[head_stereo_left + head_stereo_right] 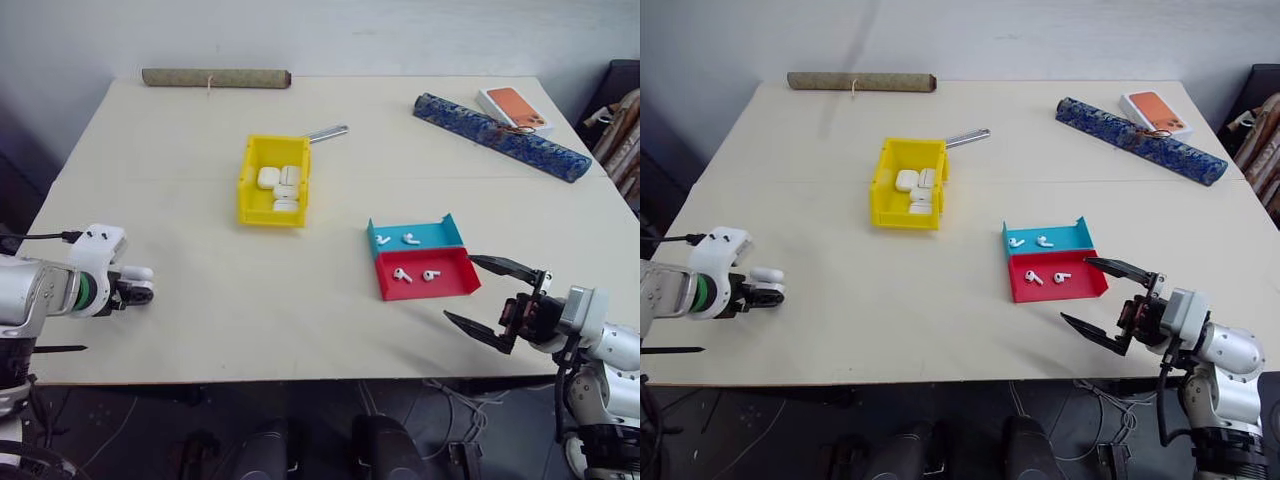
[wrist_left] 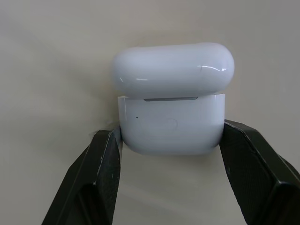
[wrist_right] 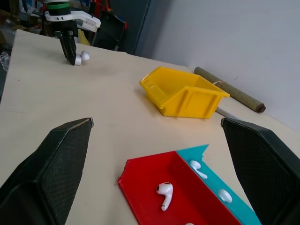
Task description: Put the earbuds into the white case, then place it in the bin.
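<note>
My right gripper is pointing at a slant across the red half point(image 1: 452, 264). It should move back, turn to point down and grab the nearer earbud point(image 1: 431, 275) from above.
At the table's left edge my left gripper point(image 1: 135, 291) is shut on the white case point(image 2: 171, 122), one black finger against each side of its body. The case rests on the tabletop with its lid open. Earbuds lie in a shallow tray point(image 1: 425, 288): two in the teal half point(image 1: 383, 239) and two in the red half point(image 1: 402, 274). Just right of that tray, near the front edge, my right gripper point(image 3: 156, 122) stands wide open and holds nothing. The yellow bin point(image 1: 247, 190) sits mid-table, well away from both grippers.
Several white cases point(image 1: 280, 185) lie inside the bin. A metal rod point(image 1: 328, 132) pokes out behind it. A brown roll point(image 1: 216, 77) lies along the far edge. At the far right are a blue patterned roll point(image 1: 500, 135) and an orange-topped box point(image 1: 515, 107).
</note>
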### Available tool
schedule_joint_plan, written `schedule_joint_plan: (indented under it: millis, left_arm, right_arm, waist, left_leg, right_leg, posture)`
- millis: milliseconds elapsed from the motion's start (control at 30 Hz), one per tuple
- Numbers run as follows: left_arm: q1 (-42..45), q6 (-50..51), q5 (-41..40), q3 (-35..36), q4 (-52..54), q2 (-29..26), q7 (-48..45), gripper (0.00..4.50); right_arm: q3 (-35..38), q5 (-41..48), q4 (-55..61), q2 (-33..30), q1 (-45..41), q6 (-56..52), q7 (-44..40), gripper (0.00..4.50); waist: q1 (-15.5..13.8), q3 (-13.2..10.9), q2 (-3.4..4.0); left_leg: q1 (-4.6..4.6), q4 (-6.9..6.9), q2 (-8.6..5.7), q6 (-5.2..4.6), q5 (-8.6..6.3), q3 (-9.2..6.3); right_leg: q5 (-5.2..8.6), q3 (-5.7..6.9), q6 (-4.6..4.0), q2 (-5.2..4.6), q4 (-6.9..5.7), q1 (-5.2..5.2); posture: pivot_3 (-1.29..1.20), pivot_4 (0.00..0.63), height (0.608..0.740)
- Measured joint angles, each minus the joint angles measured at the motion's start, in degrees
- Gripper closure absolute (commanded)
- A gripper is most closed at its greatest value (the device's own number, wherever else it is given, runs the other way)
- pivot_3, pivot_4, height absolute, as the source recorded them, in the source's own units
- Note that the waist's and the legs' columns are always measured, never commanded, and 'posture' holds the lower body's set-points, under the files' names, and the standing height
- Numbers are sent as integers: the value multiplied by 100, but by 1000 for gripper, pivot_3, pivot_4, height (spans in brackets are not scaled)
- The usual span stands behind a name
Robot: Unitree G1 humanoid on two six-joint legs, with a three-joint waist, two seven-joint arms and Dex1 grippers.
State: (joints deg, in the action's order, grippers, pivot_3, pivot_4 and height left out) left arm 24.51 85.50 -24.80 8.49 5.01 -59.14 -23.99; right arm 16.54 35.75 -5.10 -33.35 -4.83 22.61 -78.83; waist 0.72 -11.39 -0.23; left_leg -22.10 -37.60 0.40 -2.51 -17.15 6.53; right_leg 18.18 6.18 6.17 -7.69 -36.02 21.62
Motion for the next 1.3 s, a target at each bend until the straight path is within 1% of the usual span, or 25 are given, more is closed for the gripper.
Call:
schedule_joint_plan:
  millis: [133, 167, 233, 267, 300, 367, 400, 467, 600, 700, 767, 900, 1033, 1133, 1200, 1267, 1300]
  left_arm:
    - [-538, -1499, -319, 1024, 469, 453, -738, 1782]
    - [-819, -2228, -366, 1329, 652, 580, -1136, 1782]
    - [-1247, -3831, -647, 1856, 1082, 1151, -2157, 1782]
    - [-1380, -4451, -780, 1982, 1218, 1419, -2530, 1782]
    - [-1473, -5089, -921, 2091, 1368, 1844, -2808, 1782]
    - [-1613, -5765, -1070, 2075, 1526, 2276, -3022, 1782]
    - [-1634, -6007, -1162, 2066, 1635, 2620, -2998, 1782]
    - [-1753, -6272, -1364, 1802, 1923, 2986, -3030, 1782]
    - [-1874, -6526, -1819, 902, 2636, 3528, -3261, 1782]
    - [-1859, -6809, -1833, 136, 2831, 4043, -3272, 1782]
    - [-1858, -6990, -1781, -283, 2807, 4235, -3338, 1782]
    - [-1779, -7357, -1730, -680, 2565, 4380, -3532, 1782]
    - [-1614, -7507, -1718, -876, 2260, 4375, -3710, 1782]
    - [-1494, -7623, -1691, -906, 2009, 4285, -3829, 1782]
    - [-1434, -7691, -1637, -904, 1836, 4226, -3893, 1782]
    - [-1399, -7731, -1609, -898, 1719, 4202, -3913, 1782]
    - [-1395, -7747, -1597, -884, 1664, 4164, -3910, 1782]
  right_arm:
    - [20, -32, -93, -122, -53, -16, -2, 0]
    - [23, -45, -91, -194, -54, -39, 3, 0]
    - [106, -58, -130, -412, 23, -165, 24, 0]
    - [133, -61, -132, -479, 21, -214, 34, 0]
    - [180, -62, -135, -577, 46, -289, 42, 0]
    - [213, -66, -133, -712, 112, -401, 53, 0]
    - [252, -91, -154, -811, 173, -454, 72, 0]
    - [334, -149, -186, -930, 209, -519, 97, 0]
    - [489, -448, -198, -1320, 403, -630, 320, 0]
    - [765, -866, -363, -1700, 906, -657, 521, 0]
    - [939, -1204, -549, -1879, 1243, -694, 769, 0]
    - [1030, -1406, -795, -1944, 1547, -726, 790, 0]
    - [1020, -1386, -656, -2177, 1536, -788, 543, 0]
    - [735, -1325, 78, -2622, 1164, -1748, 622, 0]
    - [391, -1322, 634, -2925, 754, -2397, 711, 0]
    - [2, -1323, 1001, -3034, 323, -2900, 738, 0]
    - [-322, -1362, 1158, -3061, -10, -3205, 761, 0]
  waist:
    - [-34, -1, -2]
    - [-36, 0, -2]
    - [-63, 0, 4]
    - [-67, 0, 4]
    - [-72, 1, 4]
    - [-70, 1, 1]
    - [-76, 2, 3]
    - [-76, 1, 1]
    - [-96, 2, 0]
    - [-181, 7, 9]
    - [-208, 7, 8]
    - [-188, 12, 16]
    - [-146, 13, 20]
    - [-76, 16, 25]
    - [-68, 16, 25]
    - [-74, 15, 24]
    - [-73, 15, 24]
  left_leg:
    - [-7, -10, 3, 1, -2, -2]
    - [-7, -11, 3, 1, -5, 2]
    - [-6, -10, -3, 6, -11, 6]
    - [-8, -11, -2, 5, -11, 4]
    - [-7, -14, -6, 3, -12, 4]
    - [-7, -19, -2, -7, -6, 4]
    - [-6, -22, -5, -13, -4, 7]
    - [-7, -30, -4, -18, -5, 9]
    - [-8, -44, -5, -30, -13, 13]
    - [-6, -48, -9, -37, -16, 17]
    - [-6, -51, -7, -38, -15, 19]
    - [-3, -53, 1, -38, -15, 25]
    - [-1, -54, 12, -39, -15, 28]
    - [-1, -55, 19, -38, -15, 28]
    - [-4, -55, 23, -33, -15, 20]
    - [-8, -55, 26, -30, -17, 13]
    - [-11, -55, 25, -30, -17, 13]
  right_leg:
    - [1, 4, -1, -5, 16, -1]
    - [0, 3, -2, -8, 21, -2]
    - [1, 10, -4, -23, 36, -4]
    - [1, 15, -4, -23, 43, -8]
    - [1, 16, -5, -28, 41, -10]
    - [1, 19, -5, -23, 38, -14]
    - [0, 18, -6, -23, 34, -14]
    - [-1, 18, -5, -21, 29, -17]
    - [-2, 14, -2, -21, 24, -21]
    - [-3, 12, 0, -20, 30, -27]
    - [-3, 10, 0, -14, 35, -28]
    - [-3, 3, -1, -3, 39, -31]
    - [-6, 0, -6, 3, 39, -31]
    - [-9, 1, -12, 3, 39, -28]
    - [-10, 8, -13, 6, 38, -26]
    - [-10, 14, -13, 8, 41, -25]
    - [-10, 14, -13, 7, 43, -23]
  posture:
    - [0, 150, 740]
    - [0, 150, 740]
    - [0, 150, 740]
    - [0, 150, 740]
    - [0, 150, 740]
    - [0, 150, 740]
    - [0, 150, 740]
    - [0, 150, 740]
    - [0, 150, 740]
    - [0, 150, 740]
    - [0, 150, 740]
    - [0, 150, 740]
    - [0, 150, 740]
    - [0, 150, 740]
    - [0, 150, 740]
    - [0, 150, 740]
    - [0, 150, 740]
